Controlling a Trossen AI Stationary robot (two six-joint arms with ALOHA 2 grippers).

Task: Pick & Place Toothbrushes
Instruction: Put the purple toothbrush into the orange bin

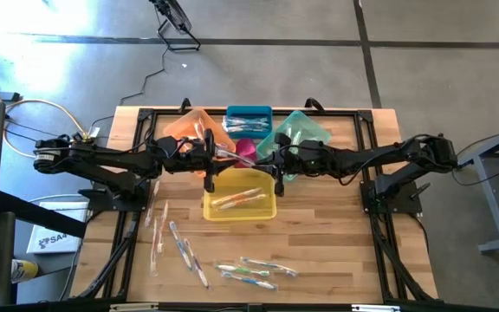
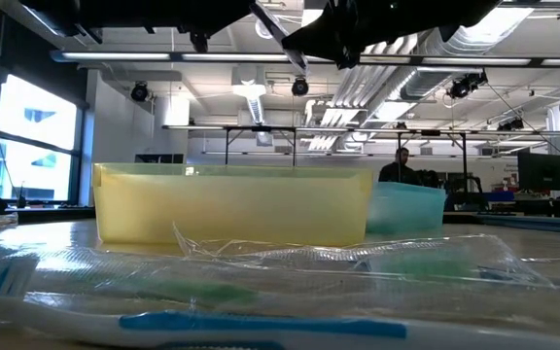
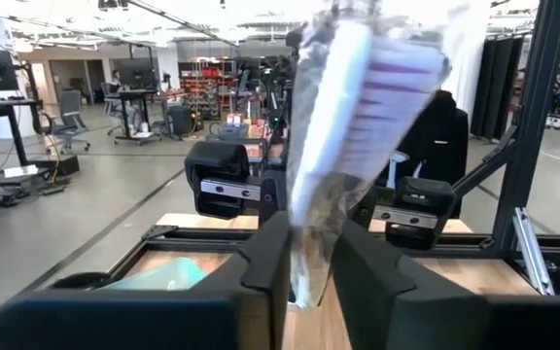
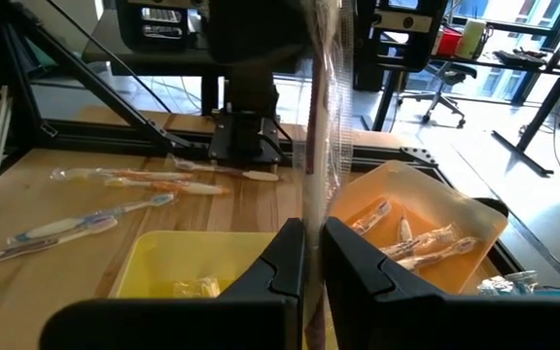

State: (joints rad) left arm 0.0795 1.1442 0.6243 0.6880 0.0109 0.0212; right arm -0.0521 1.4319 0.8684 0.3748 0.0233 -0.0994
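I should close my left gripper on the wrapped toothbrush (image 1: 236, 158) before I open and back off my right gripper, as only my right gripper pinches it so far; then my left gripper will lay it in the orange bin (image 1: 185, 126).
A wrapped toothbrush (image 1: 232, 154) with whitish handle and purple marks hangs in the air between my two grippers, above the gap between the pink bin (image 1: 246, 149) and the yellow bin (image 1: 239, 196). My left gripper (image 1: 213, 159) comes from the left and my right gripper (image 1: 267, 160) from the right, but only my right gripper is shut on it. Several more wrapped toothbrushes (image 1: 249, 273) lie flat on the wood near the front edge and at the left (image 1: 158, 227). Others lie in the yellow, orange (image 4: 406, 238) and blue bins. My left gripper has one end of the toothbrush's clear wrapper (image 3: 311, 255) between its two fingers but doesn't pinch it yet, coming level from the table's left. The toothbrush (image 3: 358, 107) juts out beyond the fingers, clear of the table. My right gripper pinches the wrapper's other end (image 4: 314, 228) between its two fingers, coming about level from the table's right. The wrapper stands edge-on between the fingers and runs on past them (image 4: 321, 97), clear of the bins below.
Five translucent bins stand mid-table: orange (image 1: 193, 130), blue (image 1: 249, 120), teal (image 1: 300, 134), pink, and yellow nearest. A black frame (image 1: 145, 117) runs round the wooden top. Bare wood lies at the right front (image 1: 336, 251).
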